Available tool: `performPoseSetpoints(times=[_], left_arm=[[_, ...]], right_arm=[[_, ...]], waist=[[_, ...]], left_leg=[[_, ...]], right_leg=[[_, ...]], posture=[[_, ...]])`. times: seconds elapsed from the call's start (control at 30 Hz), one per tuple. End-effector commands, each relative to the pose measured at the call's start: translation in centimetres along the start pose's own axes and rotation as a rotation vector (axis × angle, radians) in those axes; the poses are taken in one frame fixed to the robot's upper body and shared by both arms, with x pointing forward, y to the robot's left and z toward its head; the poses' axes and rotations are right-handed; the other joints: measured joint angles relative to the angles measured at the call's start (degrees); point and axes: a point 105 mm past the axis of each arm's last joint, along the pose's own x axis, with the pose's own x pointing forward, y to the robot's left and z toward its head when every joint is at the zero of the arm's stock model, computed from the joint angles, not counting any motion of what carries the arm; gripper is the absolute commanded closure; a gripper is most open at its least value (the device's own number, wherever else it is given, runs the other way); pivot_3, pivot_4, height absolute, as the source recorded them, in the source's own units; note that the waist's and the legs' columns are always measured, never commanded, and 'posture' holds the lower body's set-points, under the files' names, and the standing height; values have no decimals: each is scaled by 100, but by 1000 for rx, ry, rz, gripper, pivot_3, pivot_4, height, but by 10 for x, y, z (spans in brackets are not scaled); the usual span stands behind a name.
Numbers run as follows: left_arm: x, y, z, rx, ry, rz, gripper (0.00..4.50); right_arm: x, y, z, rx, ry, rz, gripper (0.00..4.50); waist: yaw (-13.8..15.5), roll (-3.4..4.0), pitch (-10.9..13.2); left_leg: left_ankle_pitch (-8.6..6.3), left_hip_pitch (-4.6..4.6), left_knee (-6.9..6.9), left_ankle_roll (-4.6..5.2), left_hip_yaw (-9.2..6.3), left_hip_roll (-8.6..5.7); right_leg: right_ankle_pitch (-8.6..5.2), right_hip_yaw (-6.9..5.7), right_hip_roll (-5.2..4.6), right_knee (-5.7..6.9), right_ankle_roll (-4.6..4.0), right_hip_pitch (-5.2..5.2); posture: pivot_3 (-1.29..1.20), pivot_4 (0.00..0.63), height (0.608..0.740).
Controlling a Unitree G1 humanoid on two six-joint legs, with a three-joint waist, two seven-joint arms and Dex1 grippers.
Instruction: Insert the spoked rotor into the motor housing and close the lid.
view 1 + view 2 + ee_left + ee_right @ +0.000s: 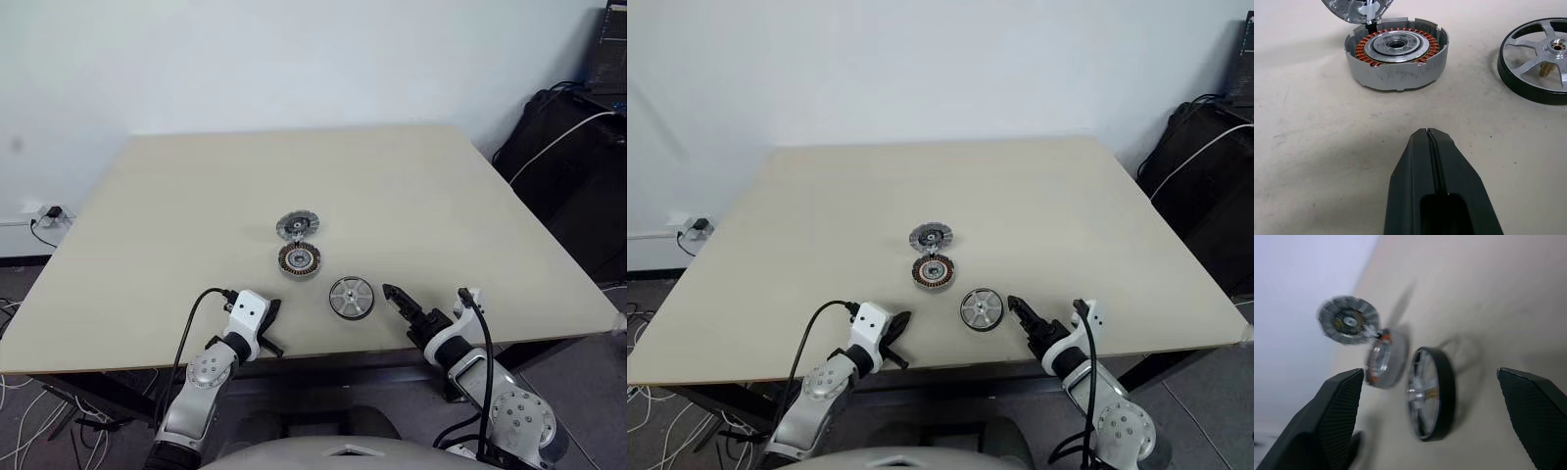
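My gripper will lower the spoked rotor (351, 298), and the rotor should then go down around the copper windings and leave them in view, because the black rim is open between its spokes (362, 297).
The motor housing (299, 259) sits mid-table, a grey cup with copper windings (1396, 54) around a silver centre. Its lid (292, 227), a grey ribbed disc, stands tilted open at the housing's far side. The spoked rotor (351, 297), silver spokes in a black rim with a brass hub (1535, 61), lies flat to the right of the housing. My left gripper (273, 318) is shut and empty, pointing at the housing from the table's front edge. My right gripper (402, 304) is open and empty, a little to the right of the rotor, with its fingers (1337, 406) spread wide.
The beige table (196, 196) ends just under both grippers at its front edge. Black bags with a white cable (568, 137) stand off the table's right side. A wall socket (49, 213) sits low at the left.
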Motion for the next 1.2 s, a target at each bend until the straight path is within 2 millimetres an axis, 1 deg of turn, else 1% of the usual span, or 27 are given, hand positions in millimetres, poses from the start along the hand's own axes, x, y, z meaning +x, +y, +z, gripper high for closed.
performPoseSetpoints(times=[0.03,0.13,0.23,0.67,1.03,1.13,1.2], left_arm=[[0,2,6,4,-26,6,4500],[-1,3,5,2,-24,10,4500],[-1,3,5,2,-23,12,4500],[-1,5,7,10,-31,15,4500],[-1,5,8,11,-31,15,4500],[-2,5,8,11,-31,15,4500],[-2,5,9,11,-32,17,4500]], right_arm=[[-1,6,-3,123,4,89,37],[2,8,-14,164,43,103,37],[6,10,-18,186,59,119,37],[16,3,-28,224,85,84,37],[24,7,-36,251,104,114,37],[26,5,-37,246,102,97,625],[27,2,-38,242,98,82,1236]], waist=[[-4,7,4],[-8,11,6],[-11,15,7],[-10,16,10],[-11,16,11],[-11,16,11],[-10,16,12]], left_leg=[[-1,-1,0,2,0,0],[-2,-4,-2,5,1,0],[-2,-5,-2,5,1,0],[-4,-8,-2,6,2,0],[-4,-9,-3,7,2,0],[-4,-9,-3,7,1,0],[-4,-9,-3,7,2,0]], right_leg=[[0,0,0,-3,0,0],[-2,0,0,-3,3,-4],[-2,0,-1,-3,3,-5],[-3,-1,-2,-7,4,-6],[-3,-1,-2,-8,5,-7],[-4,-1,-2,-8,5,-7],[-3,-1,-2,-8,5,-7]], posture=[[0,0,740],[0,0,740],[0,0,740],[0,0,740],[0,0,740],[0,0,740],[0,0,740]])
